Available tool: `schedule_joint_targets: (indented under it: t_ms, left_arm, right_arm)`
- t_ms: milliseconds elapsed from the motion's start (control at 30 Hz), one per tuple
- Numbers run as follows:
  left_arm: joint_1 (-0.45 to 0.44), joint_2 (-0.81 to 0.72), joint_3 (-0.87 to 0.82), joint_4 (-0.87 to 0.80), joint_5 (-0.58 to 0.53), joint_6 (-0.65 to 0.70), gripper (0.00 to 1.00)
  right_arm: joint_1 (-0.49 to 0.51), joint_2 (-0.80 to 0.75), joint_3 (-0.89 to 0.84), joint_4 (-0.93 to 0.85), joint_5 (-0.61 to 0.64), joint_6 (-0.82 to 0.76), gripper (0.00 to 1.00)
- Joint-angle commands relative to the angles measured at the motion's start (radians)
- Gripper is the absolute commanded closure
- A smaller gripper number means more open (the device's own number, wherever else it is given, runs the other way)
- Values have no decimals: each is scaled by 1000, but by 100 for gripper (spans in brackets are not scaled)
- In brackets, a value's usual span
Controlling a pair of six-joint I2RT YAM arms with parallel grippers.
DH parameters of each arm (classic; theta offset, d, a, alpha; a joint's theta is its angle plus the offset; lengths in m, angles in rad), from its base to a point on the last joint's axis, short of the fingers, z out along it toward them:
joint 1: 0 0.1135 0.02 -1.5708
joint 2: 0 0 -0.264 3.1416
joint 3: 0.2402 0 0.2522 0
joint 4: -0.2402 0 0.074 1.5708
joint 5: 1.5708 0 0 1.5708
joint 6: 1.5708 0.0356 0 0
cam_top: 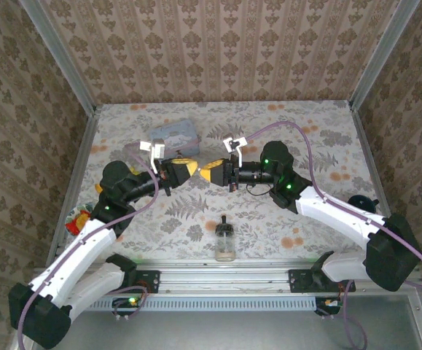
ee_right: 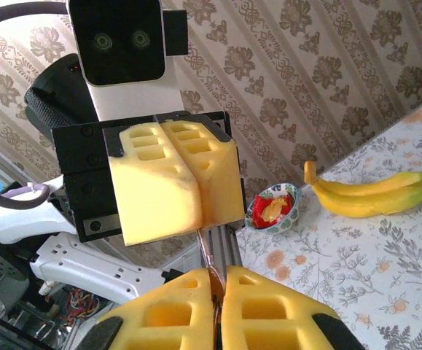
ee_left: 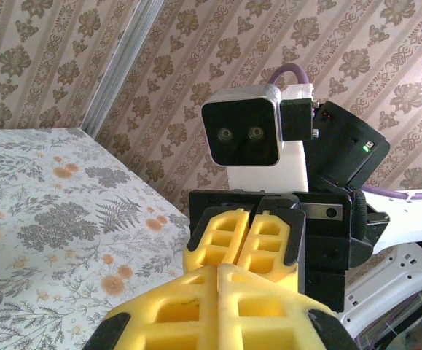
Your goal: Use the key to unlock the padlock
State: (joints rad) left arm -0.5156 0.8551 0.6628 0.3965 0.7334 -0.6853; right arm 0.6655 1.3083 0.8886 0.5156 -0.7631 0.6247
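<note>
Both of my grippers are pinching the key (ee_right: 208, 257). My left gripper should leave it to my right gripper and go hold the padlock by the pale blue tin (cam_top: 176, 136).
Both grippers meet fingertip to fingertip in mid-air above the middle of the table. My right gripper (cam_top: 209, 172) (ee_right: 216, 273) is shut on a thin, shiny metal piece (ee_right: 216, 285); part of it is buried between the yellow pads. A thin metal stem (ee_right: 203, 246), seemingly the key, rises from it into the seam of my left gripper (cam_top: 189, 169) (ee_right: 200, 224). The left pads press flat together on it. In the left wrist view the left gripper (ee_left: 218, 268) sits right against the right gripper (ee_left: 249, 235), hiding both metal parts.
A pale blue tin (cam_top: 174, 133) lies behind the grippers. A glass bottle with a black cap (cam_top: 225, 240) stands near the front rail. Bananas (ee_right: 371, 193) and a small bowl holding a red wrapper (ee_right: 272, 208) rest on the flowered table near its left side.
</note>
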Motion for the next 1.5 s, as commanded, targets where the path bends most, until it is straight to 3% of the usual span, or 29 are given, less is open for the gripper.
schedule_joint_targets:
  t_ms: [0,233,267,300,367,433,500,767,1267,1467]
  left_arm:
    - [21,-23,-15,46,-33,-17,100]
    - [37,-47,-35,41,-83,-35,100]
    - [40,-55,-38,34,-133,-35,87]
    - [44,-65,-39,15,-158,-34,63]
    - [45,-86,-31,-45,-207,-12,37]
    - [45,-111,-14,-138,-277,19,14]
    - [43,-140,-2,-245,-377,44,2]
    - [43,-147,40,-591,-674,105,0]
    - [2,69,46,-638,-828,10,0]
    - [-100,191,108,-680,-1029,52,0]
  right_arm:
    - [5,-33,3,-7,-15,-19,97]
    - [3,-45,5,-59,27,-33,100]
    - [3,-50,8,-91,46,-40,100]
    - [2,-53,13,-129,76,-47,100]
    - [-2,-59,25,-208,131,-51,100]
    - [-11,-65,35,-291,189,-42,100]
    - [-20,-72,42,-373,247,-29,100]
    - [-27,-117,58,-673,483,-23,100]
    - [-27,-126,16,-775,622,-19,100]
    - [-28,-96,18,-795,668,-14,100]
